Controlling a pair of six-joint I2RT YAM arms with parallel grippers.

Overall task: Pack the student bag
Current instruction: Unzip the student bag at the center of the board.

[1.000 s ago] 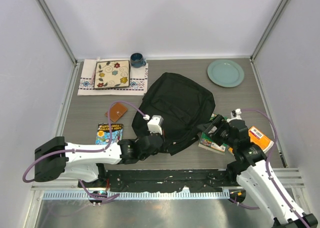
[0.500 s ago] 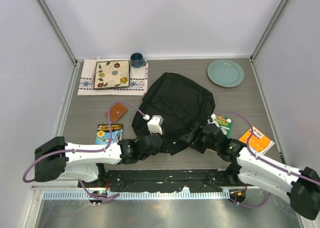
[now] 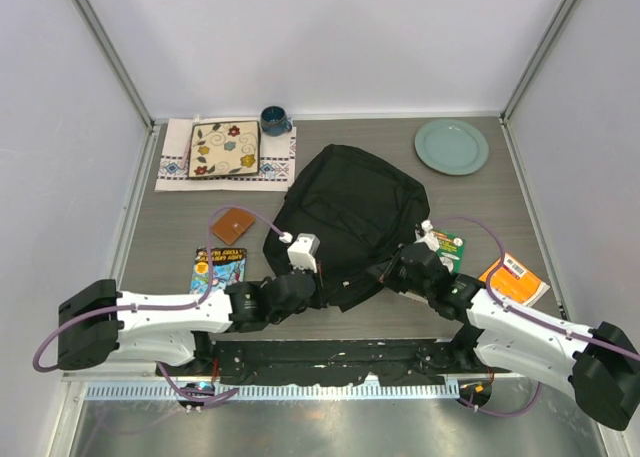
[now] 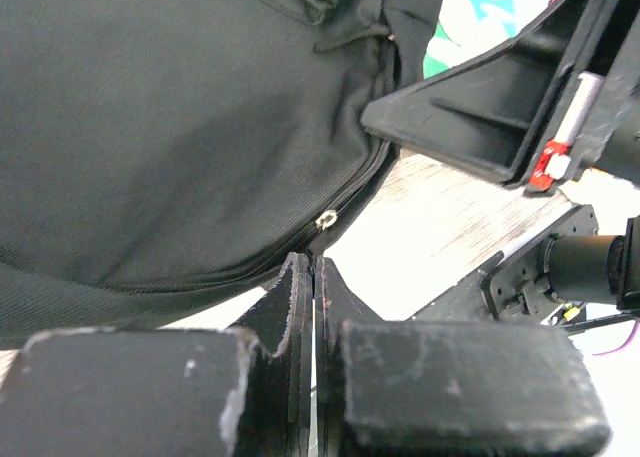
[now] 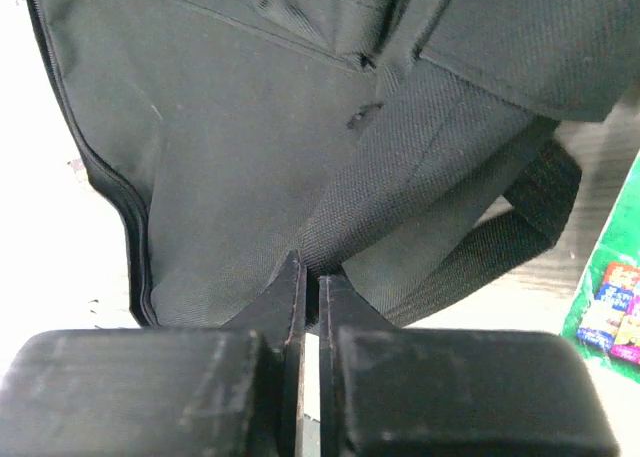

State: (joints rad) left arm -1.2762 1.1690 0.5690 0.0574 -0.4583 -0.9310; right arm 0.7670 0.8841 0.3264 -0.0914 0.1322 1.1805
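Note:
My left gripper is working on a bag that lies crooked, with its zipper track bent at the slider (image 4: 327, 219). It should pull the pull tab (image 4: 318, 245) back first to straighten the bag.
The student bag (image 3: 350, 212) is a large black backpack lying flat mid-table. Its near edge fills the left wrist view, where the zipper track and metal slider (image 4: 326, 218) run just above my left gripper (image 4: 313, 269). That gripper is shut, with a thin pull tab from the slider pinched at its tips. My left gripper (image 3: 322, 289) sits at the bag's near-left edge. At the near-right corner, my right gripper (image 3: 386, 274) is shut on a fold (image 5: 400, 192) of the bag's black fabric (image 5: 230, 147). The right gripper (image 5: 312, 269) pinches a fold of the bag's fabric.
A green book (image 3: 447, 247) and an orange book (image 3: 516, 280) lie right of the bag. A colourful booklet (image 3: 218, 268) and a brown wallet (image 3: 232, 225) lie to its left. Farther back are a patterned tile on a cloth (image 3: 224, 149), a blue mug (image 3: 275, 120) and a teal plate (image 3: 452, 146).
My right arm swung left from the books to the bag's near-right corner, and its gripper closed on the bag's fabric. The left arm edged slightly left, still shut.

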